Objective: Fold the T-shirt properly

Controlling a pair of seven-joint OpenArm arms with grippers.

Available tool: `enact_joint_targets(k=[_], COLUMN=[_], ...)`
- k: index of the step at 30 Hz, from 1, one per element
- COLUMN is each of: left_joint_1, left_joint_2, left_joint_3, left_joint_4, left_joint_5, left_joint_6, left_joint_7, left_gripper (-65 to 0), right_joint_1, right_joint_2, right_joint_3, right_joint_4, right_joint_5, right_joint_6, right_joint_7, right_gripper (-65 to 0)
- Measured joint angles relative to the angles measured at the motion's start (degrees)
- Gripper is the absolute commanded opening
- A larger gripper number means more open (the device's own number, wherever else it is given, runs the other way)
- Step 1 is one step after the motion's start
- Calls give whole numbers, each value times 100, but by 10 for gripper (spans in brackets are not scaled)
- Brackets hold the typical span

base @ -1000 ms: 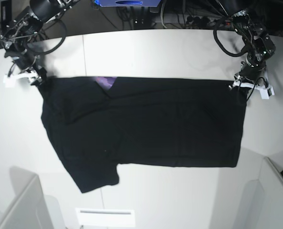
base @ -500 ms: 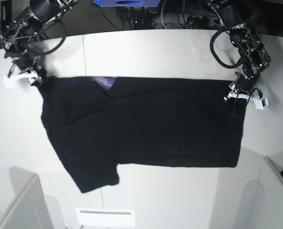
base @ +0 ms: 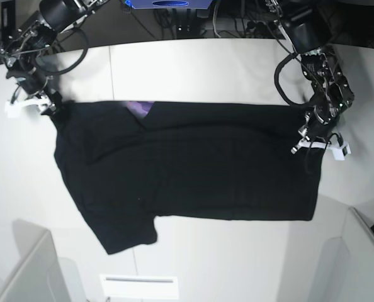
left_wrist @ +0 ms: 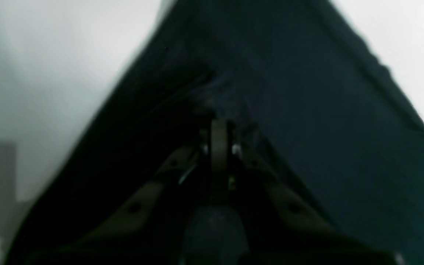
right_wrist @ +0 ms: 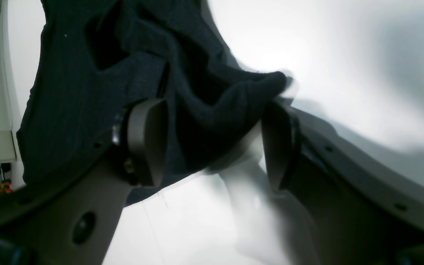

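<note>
My left gripper is closed and empty over the black cloth in front of the T-shirt's back corner, so I should back away, open that gripper and grab that corner.
The black T-shirt lies spread on the white table, one sleeve pointing to the front left. A sliver of its purple print shows at the back edge. My left gripper is at the shirt's right edge. In the left wrist view it is shut on a peak of black cloth. My right gripper is at the shirt's back left corner. In the right wrist view it is open, with a bunched fold of cloth between its fingers.
White divider panels stand at the front left and front right. A white strip lies at the front edge. Cables and a blue device sit behind the table.
My left gripper has moved toward the front along the shirt's right edge, leaving the back right corner where it was. My right gripper has stayed at the back left corner.
</note>
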Motion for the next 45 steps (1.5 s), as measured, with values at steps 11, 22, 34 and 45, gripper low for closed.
enact_joint_targets(k=[11, 22, 34, 45], left_joint_1=[-92, 1110, 2463, 2146], left_joint_2=[-223, -291, -131, -160], left_joint_3=[-315, -444, -1139, -977], left_joint_4=[-181, 1486, 1840, 1165], left_joint_5=[0, -57, -1351, -1381], left_joint_6=[20, -286, -566, -616], left_joint_7=[-31, 11, -15, -179], left_gripper=[-650, -650, -650, -156], right_joint_1=[0, -17, -15, -11], right_joint_2=[0, 0, 0, 0], right_joint_3=[0, 0, 0, 0], right_joint_4=[0, 0, 2, 0], right_joint_5=[-2, 9, 24, 20], right_joint_6=[0, 0, 0, 0], right_joint_7=[0, -11, -33, -33], right_gripper=[-273, -273, -273, -273])
